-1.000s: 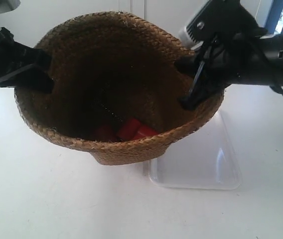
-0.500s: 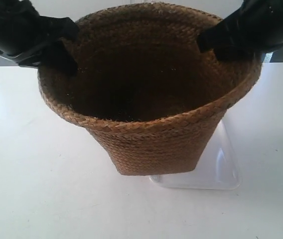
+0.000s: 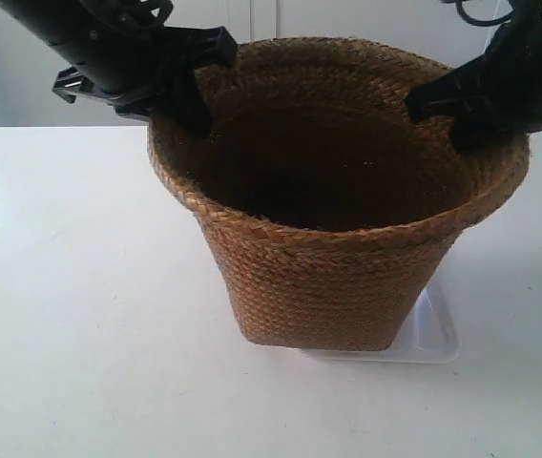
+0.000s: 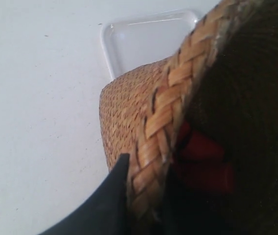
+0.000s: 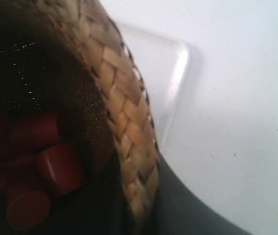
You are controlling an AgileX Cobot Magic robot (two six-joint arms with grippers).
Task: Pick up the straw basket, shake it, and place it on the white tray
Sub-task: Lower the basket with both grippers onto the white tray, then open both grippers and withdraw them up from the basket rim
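The straw basket (image 3: pixel 319 294) is upright next to the white tray's clear side (image 3: pixel 431 327). I should keep carrying the basket that way with my right gripper until its base sits inside the tray.
The brown straw basket (image 3: pixel 328 258) stands upright, its base over the near left part of the white tray (image 3: pixel 433 334); whether it touches the tray I cannot tell. Each arm grips the braided rim from one side. My left gripper (image 4: pixel 146 196) is shut on the rim (image 4: pixel 163 107), one finger outside, one inside. My right gripper (image 5: pixel 139 200) is shut on the opposite rim (image 5: pixel 124 117) the same way. In the exterior view the arm at the left (image 3: pixel 128 57) and the arm at the right (image 3: pixel 500 86) hold the rim. Red cylinders (image 5: pixel 56 161) lie inside the basket.
The white tabletop (image 3: pixel 80 315) spreads around the basket. The tray's corner (image 4: pixel 144 34) shows beyond the basket in the left wrist view, and its far rim (image 5: pixel 178 73) shows in the right wrist view.
The basket went from tipped toward the camera to upright. It moved right and down over the tray, with both grippers still clamped on its rim.
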